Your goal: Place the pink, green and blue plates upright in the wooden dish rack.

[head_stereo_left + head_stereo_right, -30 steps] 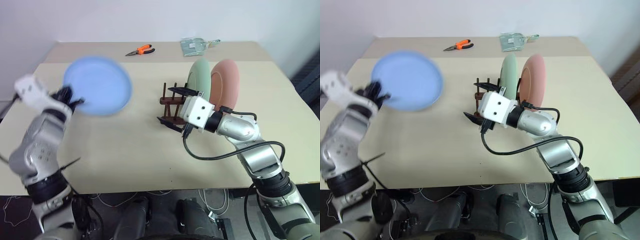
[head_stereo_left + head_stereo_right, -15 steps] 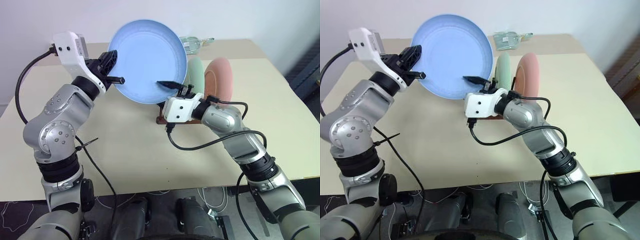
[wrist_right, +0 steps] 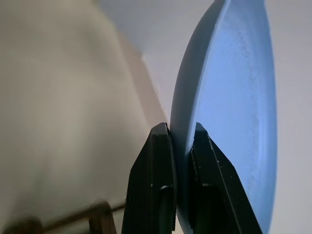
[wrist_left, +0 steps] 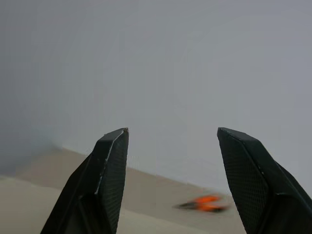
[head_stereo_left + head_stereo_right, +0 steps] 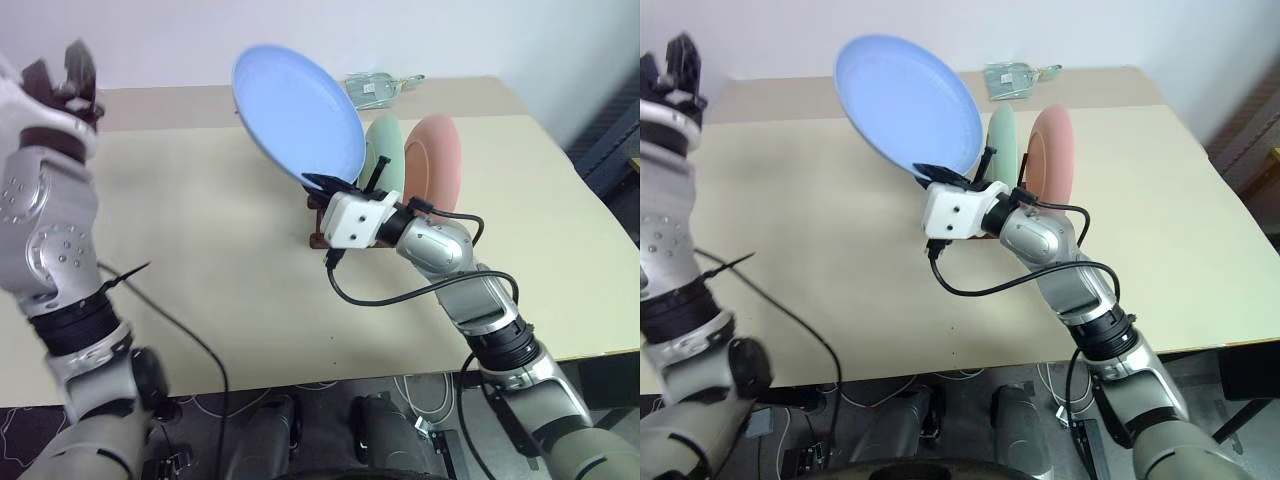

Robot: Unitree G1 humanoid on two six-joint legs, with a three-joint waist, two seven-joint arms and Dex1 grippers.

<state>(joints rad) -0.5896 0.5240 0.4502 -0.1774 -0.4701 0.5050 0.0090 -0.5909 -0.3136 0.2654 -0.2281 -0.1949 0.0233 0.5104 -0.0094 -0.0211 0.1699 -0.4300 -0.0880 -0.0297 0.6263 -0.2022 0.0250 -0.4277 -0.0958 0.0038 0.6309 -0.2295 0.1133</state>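
Observation:
The blue plate [image 5: 300, 112] is slanted across the wooden dish rack's slots. My right gripper should turn it upright and parallel to the green plate [image 5: 385, 148] before it lowers it in.
The blue plate [image 5: 300, 112] is raised in the air, tilted, above the left end of the wooden dish rack [image 5: 317, 236]. My right gripper [image 5: 338, 184] is shut on its lower rim; the right wrist view shows both fingers [image 3: 158, 161] pinching the blue plate's [image 3: 234, 97] edge. The green plate [image 5: 384, 150] and the pink plate [image 5: 437, 160] stand upright in the rack behind my right hand, which hides most of the rack. My left gripper [image 5: 62, 72] is far off to the left, raised, open and empty, as its wrist view [image 4: 173, 141] confirms.
The beige table [image 5: 200, 260] stretches wide to the left of the rack. A clear plastic dustpan [image 5: 381, 88] lies at the far edge. Orange pliers [image 4: 205, 203] lie on the far table strip. A black cable [image 5: 400, 292] loops below my right wrist.
My left gripper let go of the blue plate, opened and swung away up and to the left. My right gripper closed on the plate's lower rim and now holds it alone.

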